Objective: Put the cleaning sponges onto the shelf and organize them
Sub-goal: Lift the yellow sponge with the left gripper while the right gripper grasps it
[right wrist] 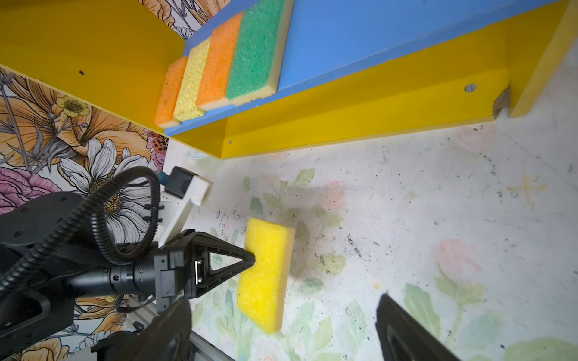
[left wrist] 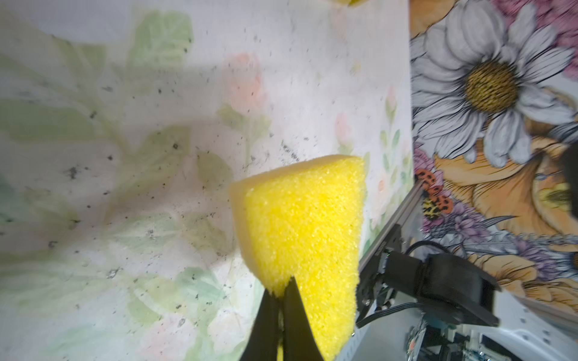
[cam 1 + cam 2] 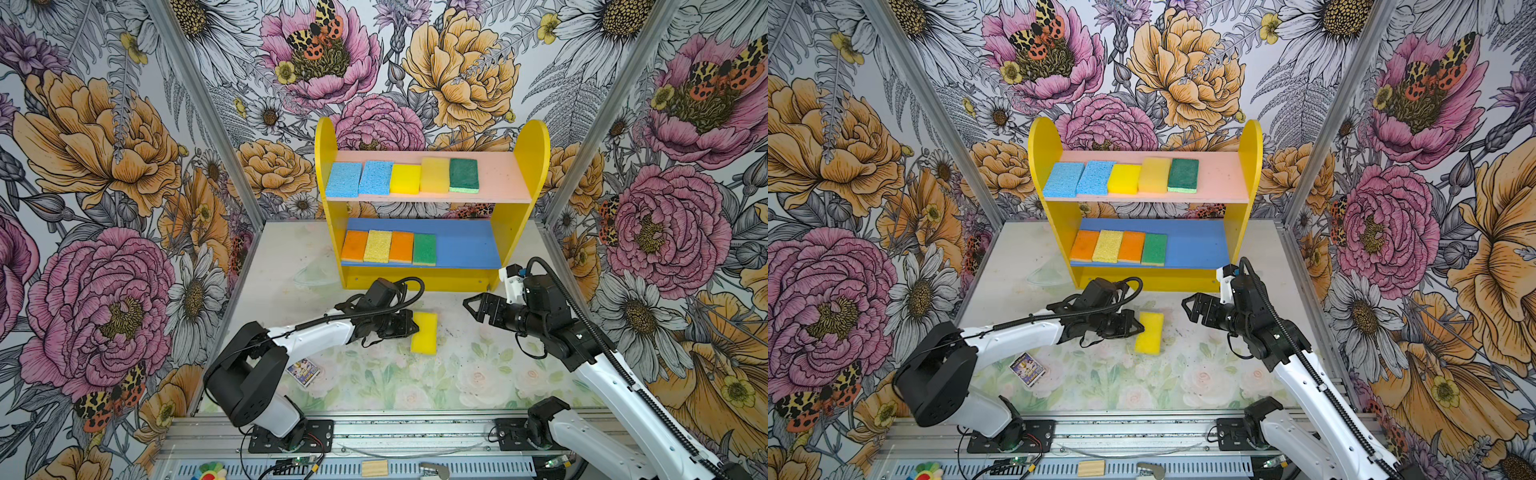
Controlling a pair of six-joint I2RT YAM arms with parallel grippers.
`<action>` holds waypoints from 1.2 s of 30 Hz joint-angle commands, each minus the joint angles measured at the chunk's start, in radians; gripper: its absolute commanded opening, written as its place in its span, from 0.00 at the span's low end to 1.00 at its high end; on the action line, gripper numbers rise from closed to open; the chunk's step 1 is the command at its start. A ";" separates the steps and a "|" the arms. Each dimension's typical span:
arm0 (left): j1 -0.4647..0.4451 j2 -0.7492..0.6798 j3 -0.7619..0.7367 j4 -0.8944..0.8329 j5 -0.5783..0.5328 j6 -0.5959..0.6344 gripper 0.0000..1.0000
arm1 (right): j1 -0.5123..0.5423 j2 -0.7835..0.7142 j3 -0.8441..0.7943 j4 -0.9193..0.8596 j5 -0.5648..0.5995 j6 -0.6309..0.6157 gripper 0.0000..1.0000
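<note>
I should use my right gripper to take the yellow sponge (image 3: 434, 334) by its free edge from my left gripper, because the blue board's open space (image 3: 468, 243) is on my right gripper's side.
A yellow sponge (image 3: 424, 338) (image 3: 1149, 334) sits just off the table in front of the shelf (image 3: 536, 158) (image 3: 1250, 153). My left gripper (image 3: 415, 326) (image 3: 1141, 326) (image 2: 283, 292) is shut on its long left edge, which the fingertips pinch into a dent. My right gripper (image 3: 471, 307) (image 3: 1190, 305) (image 1: 283, 300) hangs open to the right of the sponge (image 1: 266, 275), holding nothing. On the pink board (image 3: 498, 174) lie two light blue, two yellow and one dark green sponge. The blue board (image 3: 465, 245) carries an orange, a yellow, an orange and a green one in a row.
A small purple card packet (image 3: 303, 371) (image 3: 1027, 369) lies on the table under the left arm. A pale wooden block (image 3: 374, 468) rests on the front rail. Flowered walls close in both sides and the back. The blue board's right half is bare.
</note>
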 commanded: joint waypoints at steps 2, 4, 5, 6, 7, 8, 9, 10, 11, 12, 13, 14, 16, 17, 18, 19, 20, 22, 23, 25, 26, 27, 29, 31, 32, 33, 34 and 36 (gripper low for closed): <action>0.037 -0.142 -0.149 0.323 -0.098 -0.294 0.00 | -0.001 0.041 0.058 0.013 -0.074 0.065 0.92; 0.037 -0.199 -0.179 0.351 -0.149 -0.336 0.00 | 0.014 0.063 0.064 0.012 -0.087 0.074 0.90; 0.037 -0.220 -0.185 0.350 -0.169 -0.345 0.00 | 0.028 0.071 0.063 0.012 -0.084 0.081 0.88; 0.037 -0.242 -0.190 0.351 -0.183 -0.354 0.00 | 0.050 0.083 0.064 0.012 -0.077 0.087 0.87; 0.037 -0.258 -0.193 0.352 -0.193 -0.360 0.00 | 0.078 0.096 0.068 0.012 -0.065 0.089 0.86; 0.038 -0.269 -0.193 0.351 -0.196 -0.364 0.00 | 0.108 0.107 0.072 0.012 -0.047 0.088 0.85; 0.039 -0.276 -0.192 0.351 -0.193 -0.369 0.00 | 0.144 0.119 0.080 0.012 -0.022 0.085 0.83; 0.038 -0.279 -0.191 0.350 -0.190 -0.370 0.00 | 0.171 0.132 0.087 0.013 0.000 0.084 0.83; 0.036 -0.282 -0.189 0.349 -0.188 -0.370 0.00 | 0.197 0.148 0.095 0.013 0.019 0.084 0.81; 0.034 -0.284 -0.190 0.349 -0.185 -0.370 0.00 | 0.221 0.166 0.102 0.015 0.030 0.085 0.79; 0.033 -0.284 -0.191 0.349 -0.188 -0.372 0.00 | 0.237 0.180 0.107 0.020 0.037 0.085 0.78; 0.032 -0.286 -0.193 0.348 -0.189 -0.370 0.00 | 0.258 0.198 0.115 0.024 0.042 0.085 0.76; 0.031 -0.290 -0.198 0.348 -0.191 -0.373 0.00 | 0.288 0.220 0.129 0.034 0.054 0.084 0.73; 0.030 -0.291 -0.199 0.349 -0.191 -0.373 0.00 | 0.302 0.228 0.133 0.041 0.057 0.084 0.71; 0.030 -0.294 -0.200 0.349 -0.192 -0.373 0.00 | 0.311 0.234 0.138 0.049 0.059 0.084 0.69; 0.029 -0.295 -0.199 0.349 -0.191 -0.373 0.00 | 0.319 0.240 0.140 0.054 0.061 0.085 0.67; 0.030 -0.295 -0.200 0.349 -0.191 -0.372 0.00 | 0.325 0.245 0.140 0.065 0.062 0.086 0.66; 0.027 -0.295 -0.195 0.346 -0.191 -0.367 0.00 | 0.336 0.256 0.141 0.081 0.056 0.088 0.62; 0.027 -0.294 -0.193 0.346 -0.189 -0.366 0.00 | 0.341 0.262 0.140 0.090 0.053 0.091 0.60; 0.028 -0.290 -0.190 0.346 -0.185 -0.364 0.00 | 0.349 0.274 0.140 0.103 0.050 0.092 0.57; 0.027 -0.289 -0.188 0.346 -0.180 -0.362 0.00 | 0.353 0.278 0.141 0.109 0.048 0.093 0.55; 0.027 -0.286 -0.185 0.346 -0.176 -0.360 0.00 | 0.355 0.281 0.137 0.116 0.047 0.092 0.53; 0.027 -0.281 -0.179 0.346 -0.167 -0.354 0.00 | 0.357 0.284 0.134 0.131 0.046 0.094 0.49; 0.025 -0.279 -0.176 0.346 -0.158 -0.350 0.00 | 0.359 0.284 0.129 0.149 0.046 0.099 0.43; 0.024 -0.278 -0.173 0.346 -0.154 -0.349 0.00 | 0.359 0.284 0.127 0.158 0.046 0.104 0.41; 0.022 -0.277 -0.171 0.345 -0.151 -0.346 0.00 | 0.359 0.285 0.126 0.166 0.048 0.108 0.39; 0.021 -0.277 -0.169 0.342 -0.149 -0.341 0.00 | 0.359 0.286 0.126 0.172 0.049 0.109 0.38; 0.017 -0.277 -0.166 0.338 -0.146 -0.338 0.00 | 0.359 0.291 0.125 0.181 0.051 0.113 0.34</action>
